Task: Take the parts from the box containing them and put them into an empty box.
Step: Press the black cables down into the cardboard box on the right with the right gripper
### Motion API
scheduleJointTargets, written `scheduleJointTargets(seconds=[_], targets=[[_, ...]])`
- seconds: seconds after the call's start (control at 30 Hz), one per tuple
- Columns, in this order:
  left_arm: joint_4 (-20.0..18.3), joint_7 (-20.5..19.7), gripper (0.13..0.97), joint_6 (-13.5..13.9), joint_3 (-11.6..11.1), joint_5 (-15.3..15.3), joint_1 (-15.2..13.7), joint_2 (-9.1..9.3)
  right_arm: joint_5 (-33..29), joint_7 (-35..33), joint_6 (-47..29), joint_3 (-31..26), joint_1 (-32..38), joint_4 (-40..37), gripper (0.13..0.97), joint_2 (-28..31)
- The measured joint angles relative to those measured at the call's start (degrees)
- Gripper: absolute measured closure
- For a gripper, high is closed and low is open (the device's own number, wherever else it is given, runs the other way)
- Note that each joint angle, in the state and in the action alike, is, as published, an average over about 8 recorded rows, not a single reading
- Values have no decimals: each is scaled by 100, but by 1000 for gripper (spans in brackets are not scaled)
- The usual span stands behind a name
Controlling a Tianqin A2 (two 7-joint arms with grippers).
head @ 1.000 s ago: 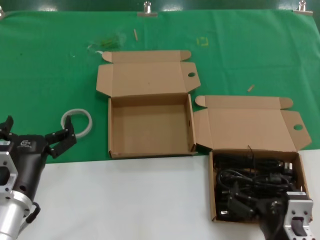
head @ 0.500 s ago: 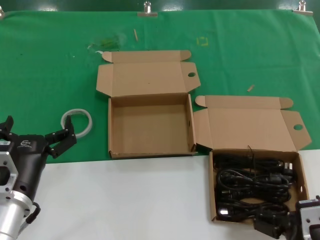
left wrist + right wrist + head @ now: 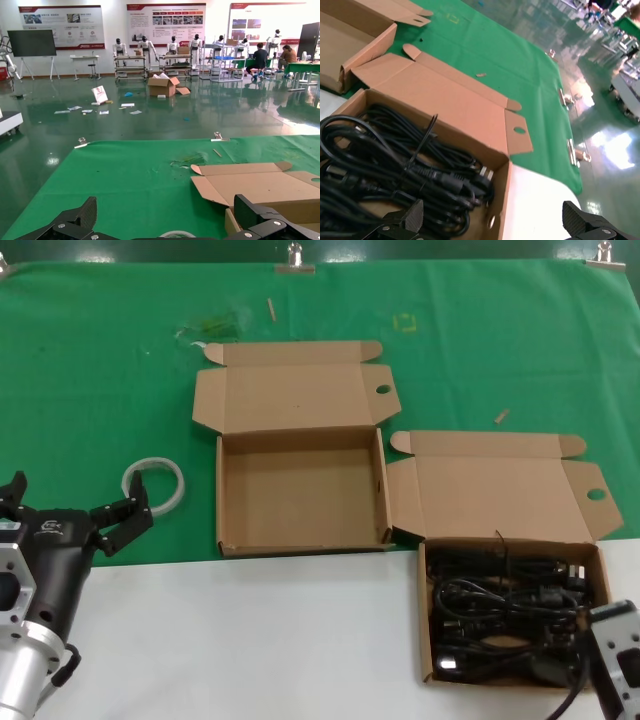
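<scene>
My gripper will bring the black cable [image 3: 500, 597] free as one coiled bundle when I lift it, because a thin black tie [image 3: 505, 552] holds the cable's top loops tightly together.
Two shallow brown cardboard boxes lie open with their lids folded back. The empty box [image 3: 300, 490] sits at the centre on the green cloth. The box containing the parts [image 3: 424, 610] is to its right, nearer me, full of tangled black cables [image 3: 500, 610]. In the right wrist view my right gripper [image 3: 492, 220] is open and holds nothing. It straddles that box's right wall [image 3: 502, 195], one finger over the cables [image 3: 395, 160], the other over white table. My left gripper [image 3: 78, 495] waits open at the lower left, well apart from both boxes.
A white tape ring [image 3: 155, 483] lies on the green cloth [image 3: 100, 390] just ahead of the left gripper. The near strip of table is white [image 3: 250, 640]. Small scraps lie at the cloth's far side [image 3: 210, 325]. Metal clips [image 3: 294, 258] hold the cloth's back edge.
My right arm has drawn back from over the cables toward the box's near right corner, uncovering them. The left arm and both boxes have stayed still.
</scene>
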Motion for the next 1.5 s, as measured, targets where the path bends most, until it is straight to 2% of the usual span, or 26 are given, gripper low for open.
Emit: scheduleJointTargets(seconds=[0.27,0.6,1.5], targets=[[0,0,132,0,0,0,0,0,1,-193,-159,-70,445,-466,129,0],[0,0,132,0,0,0,0,0,1,-94,-592,-182,819,-1130,129,0],[0,-2,132,0,0,1,0,0,1,198,-1169,-398,1045,-1818,143,0]])
